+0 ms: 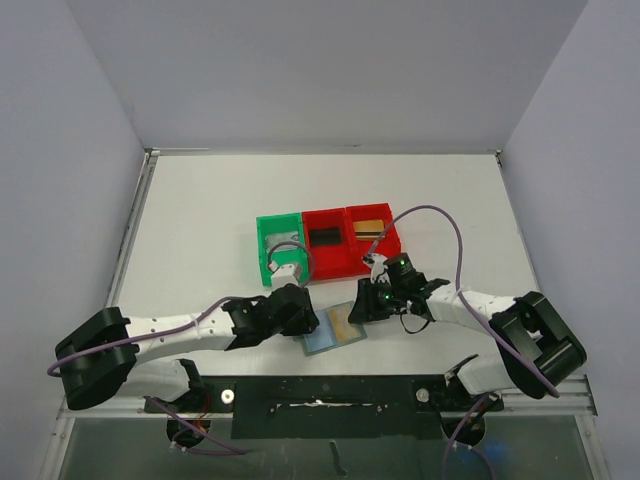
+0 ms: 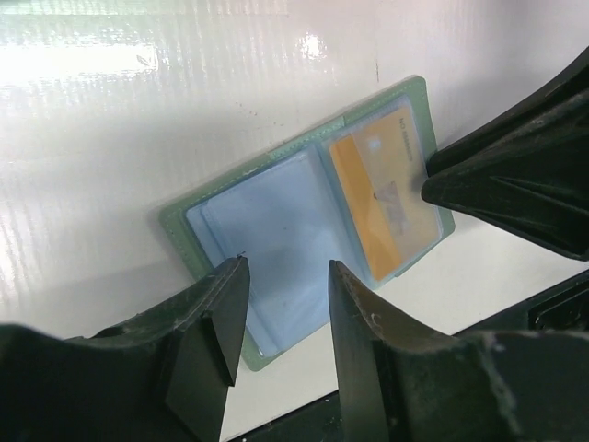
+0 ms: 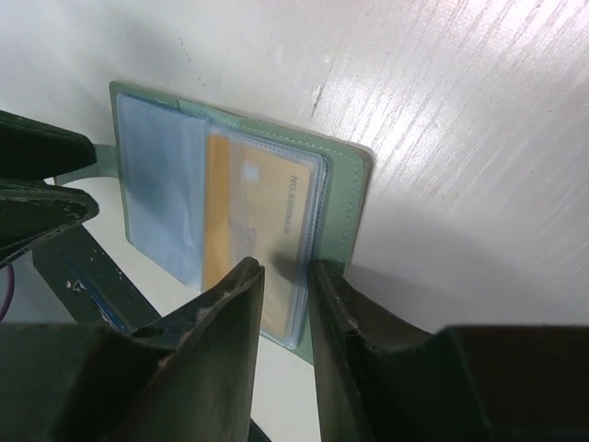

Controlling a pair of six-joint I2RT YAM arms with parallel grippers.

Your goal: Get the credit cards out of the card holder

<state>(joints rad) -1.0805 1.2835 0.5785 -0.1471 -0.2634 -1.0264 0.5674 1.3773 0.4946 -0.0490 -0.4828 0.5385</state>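
Note:
My right gripper needs to raise the gold card's sleeve by its outer edge (image 3: 313, 219) while my left gripper keeps the blue half steady, because the sleeve lies flat against the green cover (image 3: 333, 214).
The card holder (image 1: 335, 328) lies open on the white table between my two grippers. In the left wrist view its left half (image 2: 267, 221) is a pale blue clear sleeve and its right half holds a gold credit card (image 2: 382, 198). My left gripper (image 2: 287, 276) is open and empty, its tips just over the blue sleeve's near edge. My right gripper (image 3: 285, 272) has its jaws a narrow gap apart at the holder's right edge, over the gold card (image 3: 267, 212). One of its fingers (image 2: 502, 184) touches that card's outer edge.
Behind the holder stand a green bin (image 1: 268, 262), a red bin (image 1: 325, 262) with a black card (image 1: 325, 238), and a second red bin (image 1: 388, 240) with a gold card (image 1: 370, 226). The dark base rail (image 1: 330, 385) runs just in front of the holder.

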